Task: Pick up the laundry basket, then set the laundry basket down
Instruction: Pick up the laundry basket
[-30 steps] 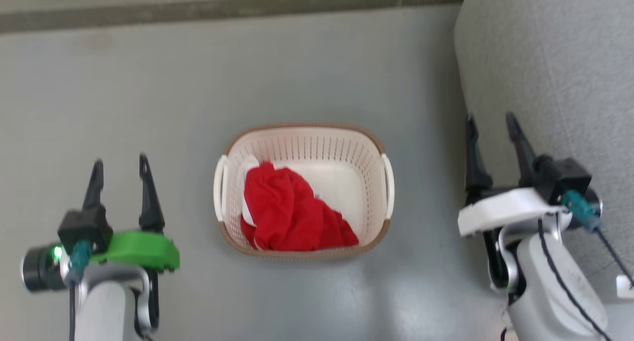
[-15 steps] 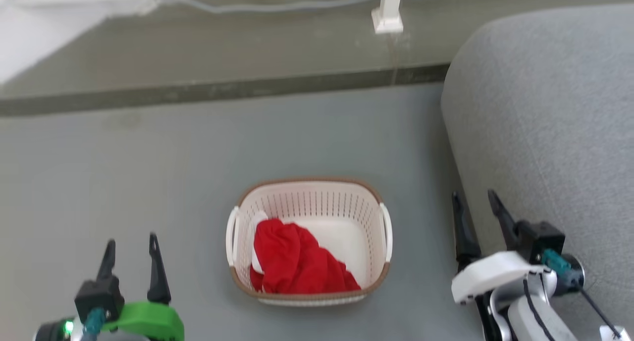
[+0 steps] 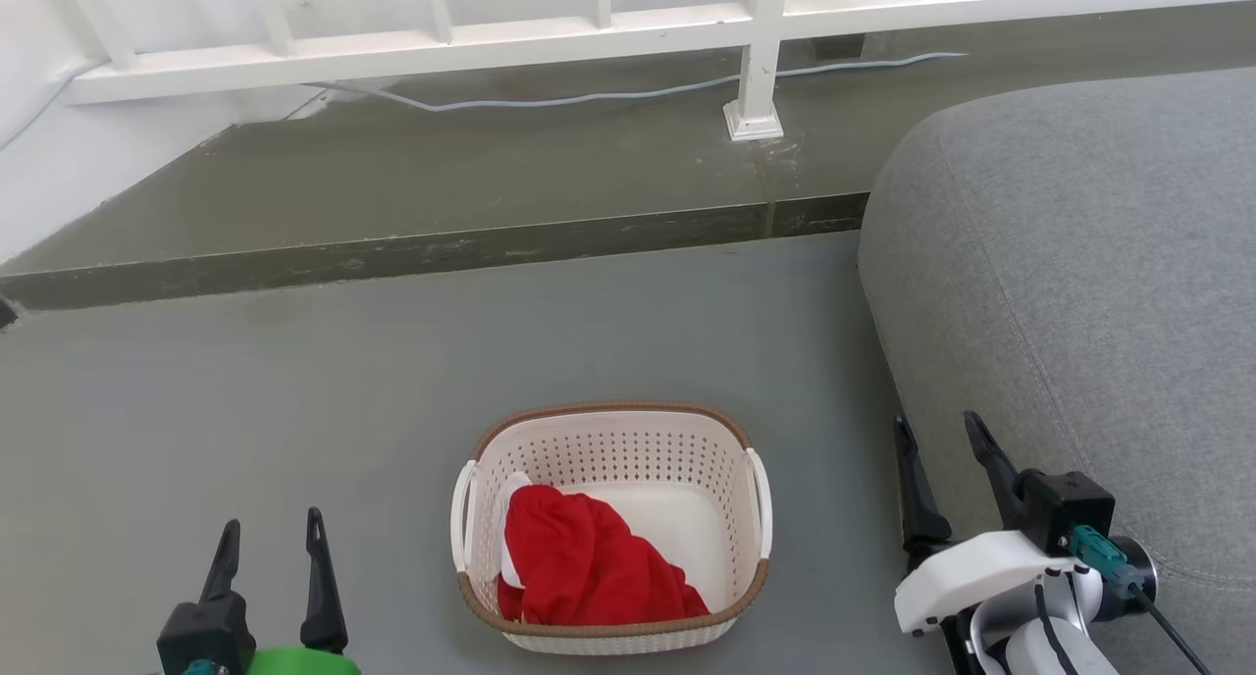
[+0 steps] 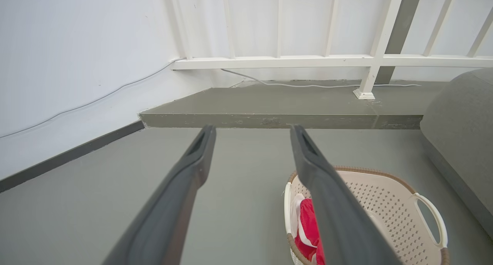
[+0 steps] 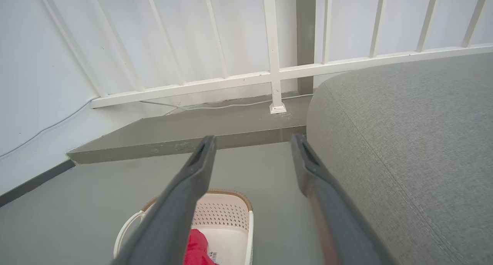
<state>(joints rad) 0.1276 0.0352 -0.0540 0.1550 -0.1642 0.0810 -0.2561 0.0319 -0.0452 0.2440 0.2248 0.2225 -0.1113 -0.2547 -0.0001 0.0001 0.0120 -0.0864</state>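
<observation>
I should expect more white cloth to be hidden under the red cloth (image 3: pixel 595 563) in the laundry basket, because a white edge (image 3: pixel 509 526) shows beside it.
The laundry basket (image 3: pixel 687 449), cream-white with a brown rim and white side handles, stands on the grey floor low in the head view, with red cloth (image 3: pixel 589 562) inside. It also appears at the lower right of the left wrist view (image 4: pixel 385 203) and bottom centre of the right wrist view (image 5: pixel 227 211). My left gripper (image 3: pixel 273 528) is open at the lower left, well apart from the basket's left handle. My right gripper (image 3: pixel 937 435) is open to the basket's right, beside the grey sofa (image 3: pixel 1079 292). Both hold nothing.
A grey upholstered sofa fills the right side. Beyond the basket a raised olive step (image 3: pixel 442 253) crosses the floor, with a white railing (image 3: pixel 756 57) and a pale cable (image 3: pixel 608 94) on it. A white wall (image 4: pixel 77 64) stands on the left.
The head camera has tilted up, so the basket and both grippers sit lower in the picture and the step, railing and cable have come into view. Both grippers stay open and empty.
</observation>
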